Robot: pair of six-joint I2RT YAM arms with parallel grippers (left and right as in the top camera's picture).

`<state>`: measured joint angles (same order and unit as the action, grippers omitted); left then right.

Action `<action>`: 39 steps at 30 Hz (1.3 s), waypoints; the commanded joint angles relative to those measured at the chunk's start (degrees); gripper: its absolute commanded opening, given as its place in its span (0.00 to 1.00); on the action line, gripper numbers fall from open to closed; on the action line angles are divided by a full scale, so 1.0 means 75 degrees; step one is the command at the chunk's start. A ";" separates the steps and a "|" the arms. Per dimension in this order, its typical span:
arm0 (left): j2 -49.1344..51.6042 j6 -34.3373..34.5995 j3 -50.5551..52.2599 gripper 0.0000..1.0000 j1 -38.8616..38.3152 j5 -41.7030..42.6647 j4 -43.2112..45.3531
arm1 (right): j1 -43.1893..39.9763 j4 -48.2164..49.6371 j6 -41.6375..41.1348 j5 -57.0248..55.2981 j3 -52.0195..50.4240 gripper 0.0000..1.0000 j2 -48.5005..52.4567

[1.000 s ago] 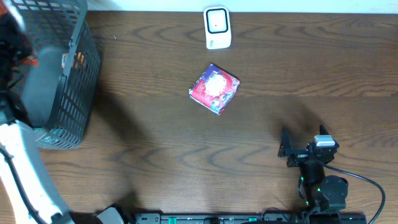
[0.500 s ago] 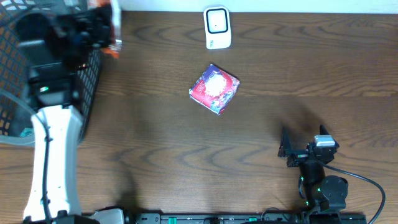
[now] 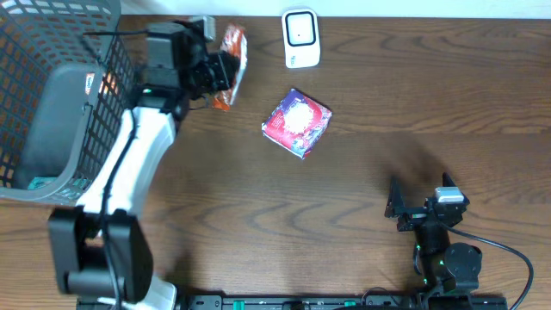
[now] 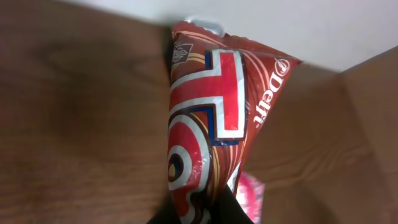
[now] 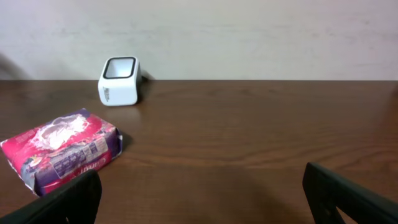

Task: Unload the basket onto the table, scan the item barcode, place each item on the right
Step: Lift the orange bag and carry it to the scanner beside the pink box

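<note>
I keep lowering the red snack bag with my left gripper onto the wood [image 3: 251,136] beside the pink and purple packet, since that spot is clear, and let go of the bag by the packet [image 3: 297,123].
My left gripper [image 3: 215,76] is shut on a red snack bag [image 3: 231,62] with white and blue lettering, held above the table left of the white scanner [image 3: 301,39]. In the left wrist view the red snack bag [image 4: 214,118] fills the middle, pinched between the dark fingers [image 4: 233,211] at the bottom edge. A pink and purple packet [image 3: 297,122] lies flat in the middle of the table, and the packet [image 5: 62,149] and scanner [image 5: 120,81] also show in the right wrist view. My right gripper [image 3: 403,207] rests open near the front right, with nothing between its fingers [image 5: 65,199].
A grey plastic basket [image 3: 60,103] stands at the far left beside my left arm. A light wall [image 5: 249,31] runs behind the table's far edge. Bare wood lies between the packet and my right gripper.
My left arm has swung right out of the basket, carrying the red bag toward the scanner. The right arm and the packet have not moved.
</note>
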<state>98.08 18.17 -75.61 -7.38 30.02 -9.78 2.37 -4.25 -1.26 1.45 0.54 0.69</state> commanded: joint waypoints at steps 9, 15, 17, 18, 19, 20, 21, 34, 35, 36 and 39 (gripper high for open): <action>0.1769 -0.0160 -0.0111 0.08 -0.0810 -0.1728 -0.0157 | -0.0003 -0.0009 -0.0111 -0.0064 -0.0026 0.99 -0.0041; 0.2264 -0.0154 -0.0105 0.08 -0.1064 -0.1897 -0.0455 | -0.0003 -0.0012 -0.0111 -0.0061 -0.0026 0.99 -0.0041; 0.2346 -0.0152 -0.0105 0.08 -0.1177 -0.1897 -0.0525 | -0.0003 -0.0009 -0.0114 -0.0064 -0.0026 0.99 -0.0041; 0.2355 -0.0152 -0.0105 0.08 -0.1236 -0.1897 -0.0560 | -0.0003 -0.0012 -0.0111 -0.0061 -0.0026 0.99 -0.0041; 0.2355 -0.0152 -0.0105 0.12 -0.1309 -0.1897 -0.0583 | -0.0003 -0.0009 -0.0111 -0.0061 -0.0026 0.99 -0.0041; 0.2355 -0.0152 -0.0105 0.14 -0.1384 -0.1897 -0.0583 | -0.0003 -0.0012 -0.0114 -0.0061 -0.0026 0.99 -0.0041; 0.2355 -0.0152 -0.0105 0.15 -0.1472 -0.1897 -0.0577 | -0.0003 -0.0012 -0.0111 -0.0064 -0.0026 0.99 -0.0041; 0.1941 -0.0157 -0.0140 0.43 -0.1725 -0.1900 -0.0373 | -0.0003 -0.0012 -0.0114 -0.0061 -0.0026 0.99 -0.0041; 0.1778 -0.0160 -0.0172 0.44 -0.1673 -0.1903 -0.0373 | -0.0003 -0.0012 -0.0114 -0.0064 -0.0026 0.99 -0.0041; 0.1620 -0.0160 -0.0198 0.44 -0.1626 -0.1903 -0.0373 | -0.0003 -0.0009 -0.0114 -0.0061 -0.0026 0.99 -0.0041; 0.0839 -0.0312 -0.0309 0.48 -0.1373 -0.1915 -0.0358 | -0.0003 -0.0009 -0.0111 -0.0061 -0.0026 0.99 -0.0041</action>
<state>111.96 17.54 -75.64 -19.55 16.14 -12.95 2.37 -4.25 -1.26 1.45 0.51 0.69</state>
